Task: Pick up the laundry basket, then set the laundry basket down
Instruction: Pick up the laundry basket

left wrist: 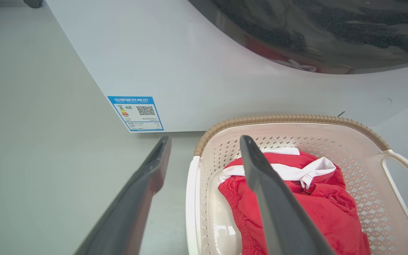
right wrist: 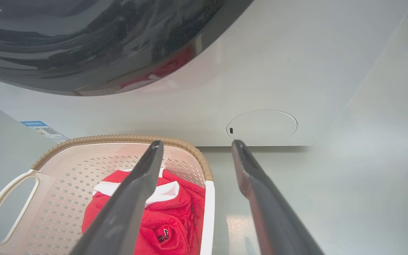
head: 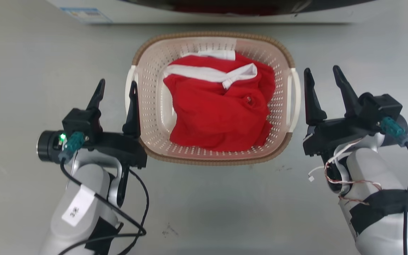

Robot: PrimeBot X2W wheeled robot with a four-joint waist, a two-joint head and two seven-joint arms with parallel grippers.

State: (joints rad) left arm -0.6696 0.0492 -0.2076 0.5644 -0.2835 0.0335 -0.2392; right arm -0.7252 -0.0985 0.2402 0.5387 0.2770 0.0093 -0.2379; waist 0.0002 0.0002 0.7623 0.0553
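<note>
I expect the white handle (head: 129, 87) to stay fixed and the laundry basket to stay level when I lift with both grippers, because the handle goes straight into the laundry basket's brown rim (head: 137, 58).
The laundry basket (head: 211, 35) stands on the grey floor in front of the washer, with a red garment with white trim (head: 218, 113) inside it. My left gripper (head: 117, 82) is open at the basket's left side. In the left wrist view the gripper (left wrist: 204, 139) has one finger outside the white left handle (left wrist: 191, 198) and the other over the basket's inside. My right gripper (head: 321, 69) is open just beside the right handle (head: 295, 95). In the right wrist view the gripper (right wrist: 197, 142) straddles that handle (right wrist: 208, 212). Neither gripper holds anything.
The white washer (head: 190, 16) with its dark round door (left wrist: 313, 32) stands right behind the basket, close to the far rim. A blue energy label (left wrist: 136, 113) is stuck low on its front. Bare grey floor lies to both sides and in front of the basket.
</note>
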